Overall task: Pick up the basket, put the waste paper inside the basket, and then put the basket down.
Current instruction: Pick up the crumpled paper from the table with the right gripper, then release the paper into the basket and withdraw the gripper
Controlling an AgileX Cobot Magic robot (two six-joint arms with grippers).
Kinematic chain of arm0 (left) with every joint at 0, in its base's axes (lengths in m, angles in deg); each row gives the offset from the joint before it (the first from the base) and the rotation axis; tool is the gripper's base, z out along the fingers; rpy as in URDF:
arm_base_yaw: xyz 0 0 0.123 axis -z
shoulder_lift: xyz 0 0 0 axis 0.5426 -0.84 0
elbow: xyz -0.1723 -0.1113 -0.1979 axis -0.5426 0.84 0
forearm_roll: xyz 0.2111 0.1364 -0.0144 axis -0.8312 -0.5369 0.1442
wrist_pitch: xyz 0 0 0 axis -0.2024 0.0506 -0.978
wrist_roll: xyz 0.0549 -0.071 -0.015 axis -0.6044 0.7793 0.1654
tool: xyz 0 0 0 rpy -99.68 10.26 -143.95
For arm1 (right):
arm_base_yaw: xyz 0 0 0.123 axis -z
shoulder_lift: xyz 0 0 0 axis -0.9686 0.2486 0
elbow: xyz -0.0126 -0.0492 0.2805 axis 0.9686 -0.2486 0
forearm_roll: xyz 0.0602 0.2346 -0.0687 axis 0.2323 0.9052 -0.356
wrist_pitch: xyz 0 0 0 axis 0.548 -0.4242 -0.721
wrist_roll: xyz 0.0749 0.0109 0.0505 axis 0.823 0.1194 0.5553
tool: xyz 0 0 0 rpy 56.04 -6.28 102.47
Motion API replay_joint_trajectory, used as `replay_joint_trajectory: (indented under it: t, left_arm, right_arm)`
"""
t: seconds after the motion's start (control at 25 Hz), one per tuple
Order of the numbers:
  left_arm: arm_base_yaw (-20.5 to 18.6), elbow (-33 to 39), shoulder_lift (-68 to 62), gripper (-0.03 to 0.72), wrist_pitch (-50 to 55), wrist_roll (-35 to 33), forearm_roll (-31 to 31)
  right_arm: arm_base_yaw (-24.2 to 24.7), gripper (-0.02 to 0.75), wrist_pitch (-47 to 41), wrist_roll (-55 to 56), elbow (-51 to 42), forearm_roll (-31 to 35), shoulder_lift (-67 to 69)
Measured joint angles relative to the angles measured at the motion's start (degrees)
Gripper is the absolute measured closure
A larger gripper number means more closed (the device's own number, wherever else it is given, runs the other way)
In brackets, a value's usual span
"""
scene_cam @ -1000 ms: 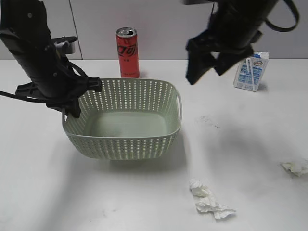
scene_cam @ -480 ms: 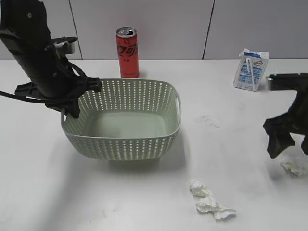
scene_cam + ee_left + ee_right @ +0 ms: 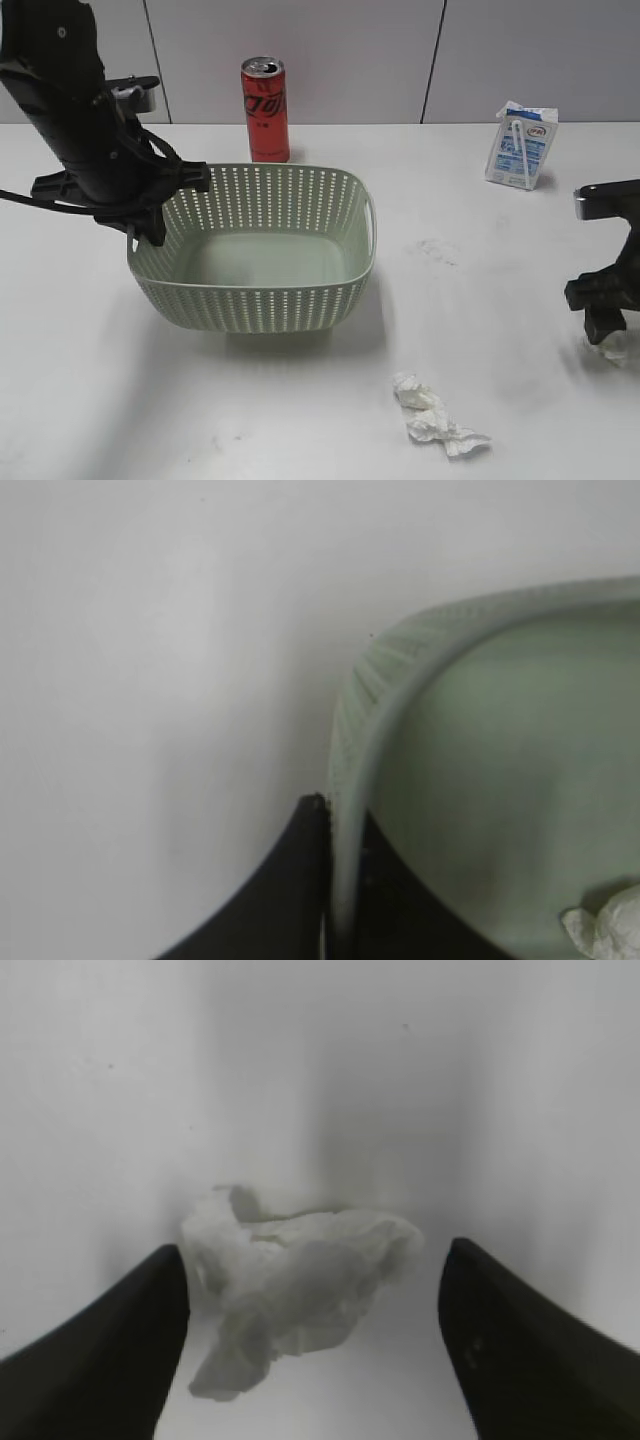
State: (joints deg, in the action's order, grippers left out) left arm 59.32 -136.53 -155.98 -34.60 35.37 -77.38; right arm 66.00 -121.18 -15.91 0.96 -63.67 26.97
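My gripper will lift the white paper wad (image 3: 612, 348) away whole, and the wad will bunch up narrow, because it spreads in loose, creased folds (image 3: 312, 1272).
The pale green basket (image 3: 270, 250) stands left of the table's middle. My left gripper (image 3: 150, 228) is shut on its left rim; in the left wrist view the black fingers (image 3: 300, 880) pinch the rim (image 3: 400, 670), one on each side. My right gripper (image 3: 604, 328) is open, low at the far right, over a white paper wad (image 3: 618, 347). In the right wrist view that wad (image 3: 300, 1280) lies between the spread fingers (image 3: 110, 1360). Another wad (image 3: 432, 415) lies on the table in front of the basket. A wad (image 3: 605, 930) shows in the left wrist view's corner.
A red drink can (image 3: 265, 95) stands behind the basket near the back wall. A white-and-blue drink carton (image 3: 522, 145) stands at the back right. The right-hand wad lies close to the table's right edge of view.
My right arm has swung from above the basket's right side down to the far right and lowered over the wad. The left arm and basket have not moved.
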Motion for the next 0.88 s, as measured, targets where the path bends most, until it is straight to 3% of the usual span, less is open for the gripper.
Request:
replay_joint_trajectory:
  t: [0.16,0.28,0.36,0.52,0.56,0.68,0.88]
  left_arm:
    - [0.0,0.0,0.0,0.688,0.0,0.0,0.0]
    - [0.0,0.0,0.0,0.688,-0.1,0.0,0.0]
    - [0.0,0.0,0.0,0.688,-0.1,0.0,0.0]
    - [0.0,0.0,0.0,0.688,-0.1,0.0,0.0]
    - [0.0,0.0,0.0,0.688,-0.2,0.0,0.0]
    - [0.0,0.0,0.0,0.688,-0.2,0.0,0.0]
    - [0.0,-0.1,0.0,0.688,-0.3,0.0,0.0]
  right_arm:
    - [0.0,0.192,0.7,0.3,0.0,1.0,2.8]
    - [0.0,0.279,1.1,0.3,0.0,2.1,4.2]
    - [0.0,0.374,1.1,0.1,0.0,2.3,4.3]
    - [0.0,0.664,2.0,-1.9,0.0,2.6,4.3]
    - [0.0,0.692,2.0,-3.3,0.2,3.4,4.3]
    - [-1.3,0.703,2.1,-13.0,1.6,10.3,2.5]
    - [-10.5,0.704,2.5,-37.3,7.2,34.0,-6.0]
